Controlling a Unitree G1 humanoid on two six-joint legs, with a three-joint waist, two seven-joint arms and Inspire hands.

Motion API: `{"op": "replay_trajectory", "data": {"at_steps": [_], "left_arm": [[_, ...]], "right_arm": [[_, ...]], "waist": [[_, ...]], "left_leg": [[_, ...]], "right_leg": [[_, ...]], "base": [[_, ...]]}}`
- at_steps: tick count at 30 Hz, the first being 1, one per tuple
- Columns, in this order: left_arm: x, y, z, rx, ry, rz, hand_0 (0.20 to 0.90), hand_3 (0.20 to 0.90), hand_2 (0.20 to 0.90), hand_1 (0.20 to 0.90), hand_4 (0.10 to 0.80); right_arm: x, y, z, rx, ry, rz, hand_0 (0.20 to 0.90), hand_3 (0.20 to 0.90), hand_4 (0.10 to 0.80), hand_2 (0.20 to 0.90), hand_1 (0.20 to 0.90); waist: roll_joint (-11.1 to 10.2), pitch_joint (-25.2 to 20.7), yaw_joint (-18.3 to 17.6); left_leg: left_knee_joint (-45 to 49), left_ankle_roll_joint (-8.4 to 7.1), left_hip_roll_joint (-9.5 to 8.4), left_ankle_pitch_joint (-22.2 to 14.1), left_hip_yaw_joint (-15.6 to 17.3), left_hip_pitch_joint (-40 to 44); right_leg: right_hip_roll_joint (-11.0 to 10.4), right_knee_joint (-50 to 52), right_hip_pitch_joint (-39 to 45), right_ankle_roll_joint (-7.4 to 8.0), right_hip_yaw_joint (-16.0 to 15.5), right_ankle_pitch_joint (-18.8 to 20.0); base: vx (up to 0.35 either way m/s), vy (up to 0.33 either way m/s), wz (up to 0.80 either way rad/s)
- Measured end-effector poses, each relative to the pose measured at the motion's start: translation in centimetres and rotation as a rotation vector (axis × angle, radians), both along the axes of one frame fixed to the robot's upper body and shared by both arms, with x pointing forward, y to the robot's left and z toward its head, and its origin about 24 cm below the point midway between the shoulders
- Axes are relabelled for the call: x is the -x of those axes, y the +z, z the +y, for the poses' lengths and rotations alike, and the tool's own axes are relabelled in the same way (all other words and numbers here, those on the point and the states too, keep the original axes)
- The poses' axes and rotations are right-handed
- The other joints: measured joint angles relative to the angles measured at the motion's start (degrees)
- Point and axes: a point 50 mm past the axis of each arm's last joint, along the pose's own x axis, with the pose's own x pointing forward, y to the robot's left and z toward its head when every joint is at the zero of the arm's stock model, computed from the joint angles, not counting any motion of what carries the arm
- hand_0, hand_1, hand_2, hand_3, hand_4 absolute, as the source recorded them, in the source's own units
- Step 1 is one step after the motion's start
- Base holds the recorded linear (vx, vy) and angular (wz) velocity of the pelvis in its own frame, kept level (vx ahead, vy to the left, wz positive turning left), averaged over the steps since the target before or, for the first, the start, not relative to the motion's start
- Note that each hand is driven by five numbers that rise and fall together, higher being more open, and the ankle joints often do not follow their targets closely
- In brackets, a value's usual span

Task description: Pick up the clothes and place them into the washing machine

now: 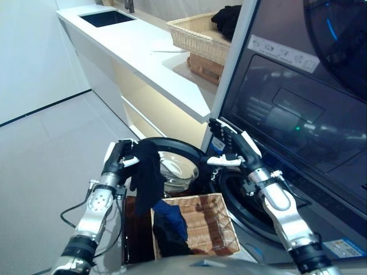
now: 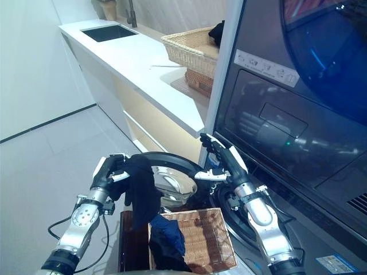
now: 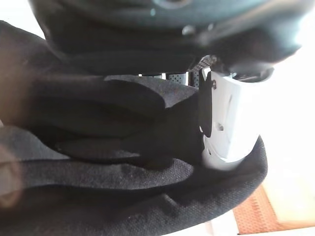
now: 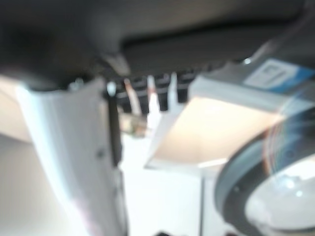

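Observation:
My gripper will carry the garment [image 1: 148,169] to the drum, and it will droop over the wicker basket, because the black garment's lower end [image 1: 147,203] hangs long and limp.
My left hand [image 1: 116,158] is shut on a black garment [image 1: 148,175] and holds it up so that it hangs down in front of the washing machine's open round door [image 1: 178,166]. In the left wrist view the black cloth [image 3: 113,162] is bunched under the white-covered thumb [image 3: 226,118]. Below it the shallow wicker basket [image 1: 209,229] rests on the dark brown box [image 1: 136,229] and holds a blue garment [image 1: 171,216] and dark cloth. My right hand [image 1: 232,143] is open, with straight fingers, raised at the machine's drum opening [image 1: 243,197] and empty.
A white counter [image 1: 143,48] with a sink [image 1: 106,18] runs along the back. On it stands another wicker basket [image 1: 198,34] with dark clothes [image 1: 228,20]. The dark appliance front [image 1: 298,109] rises on the right. Grey floor [image 1: 46,149] lies to the left.

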Motion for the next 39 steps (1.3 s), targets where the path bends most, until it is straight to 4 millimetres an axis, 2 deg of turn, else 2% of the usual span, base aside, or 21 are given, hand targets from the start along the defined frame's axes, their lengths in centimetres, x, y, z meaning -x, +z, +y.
{"op": "replay_trajectory", "data": {"at_steps": [5,10,13,17,25,34,39], "left_arm": [[-0.2,0.7,-0.3,0.022,-0.010,-0.030,0.200,0.200,0.200,0.200,0.300],[-0.3,1.2,-0.5,0.062,-0.012,-0.053,0.200,0.200,0.200,0.200,0.300],[-0.4,1.3,-0.6,0.097,-0.007,-0.058,0.200,0.200,0.200,0.200,0.300],[-0.5,1.3,-1.2,0.162,-0.018,-0.058,0.200,0.200,0.200,0.200,0.300],[-1.3,1.7,-3.0,0.316,-0.050,-0.071,0.200,0.200,0.200,0.200,0.300],[-1.7,1.6,-5.9,0.524,-0.095,-0.055,0.200,0.200,0.200,0.200,0.300],[-1.6,1.5,-6.6,0.562,-0.111,-0.042,0.200,0.200,0.200,0.200,0.300]], "right_arm": [[0.2,-1.5,-0.4,0.010,-0.013,0.064,0.900,0.900,0.800,0.900,0.900],[1.0,-5.7,-1.1,-0.016,-0.048,0.268,0.900,0.900,0.800,0.900,0.900],[1.8,-7.9,-0.4,-0.048,-0.050,0.377,0.900,0.900,0.800,0.900,0.900],[2.6,-9.7,0.9,-0.044,0.017,0.471,0.900,0.900,0.800,0.900,0.900],[2.4,-10.8,2.6,-0.087,0.046,0.532,0.900,0.900,0.800,0.900,0.900],[1.4,-11.4,4.7,-0.267,0.038,0.583,0.900,0.900,0.800,0.900,0.900],[1.3,-11.6,5.8,-0.293,0.033,0.597,0.900,0.900,0.800,0.900,0.900]], "waist": [[0.0,0.0,0.1],[0.1,0.1,0.2],[0.3,0.2,0.2],[0.3,0.2,0.2],[0.5,0.3,0.3],[0.6,0.3,0.2],[0.7,0.3,0.2]], "left_leg": [[0.0,0.00,-0.01,0.0,0.0,0.0],[0.0,0.00,0.01,0.0,0.0,0.0],[0.0,0.00,0.00,0.0,0.0,0.0],[0.0,0.00,0.01,0.0,-0.2,0.0],[0.0,0.00,-0.01,0.0,-0.4,0.0],[0.0,0.00,0.00,0.0,-0.4,0.0],[0.0,0.00,0.00,0.0,-0.4,0.0]], "right_leg": [[0.0,0.0,0.0,0.00,0.0,0.0],[0.0,0.0,0.0,-0.01,0.0,0.0],[0.0,0.0,0.0,0.00,0.0,0.0],[0.0,0.0,0.0,-0.01,0.0,0.0],[0.0,0.0,0.1,-0.01,-0.1,0.0],[0.0,0.0,0.1,-0.02,-0.1,0.0],[0.0,0.0,0.1,-0.02,-0.1,0.0]], "base": [[-0.003,0.002,0.01],[-0.003,-0.001,0.01],[0.000,0.000,0.00],[-0.003,-0.001,0.02],[0.000,0.000,0.00],[0.000,0.000,0.00],[0.000,0.000,0.00]]}}
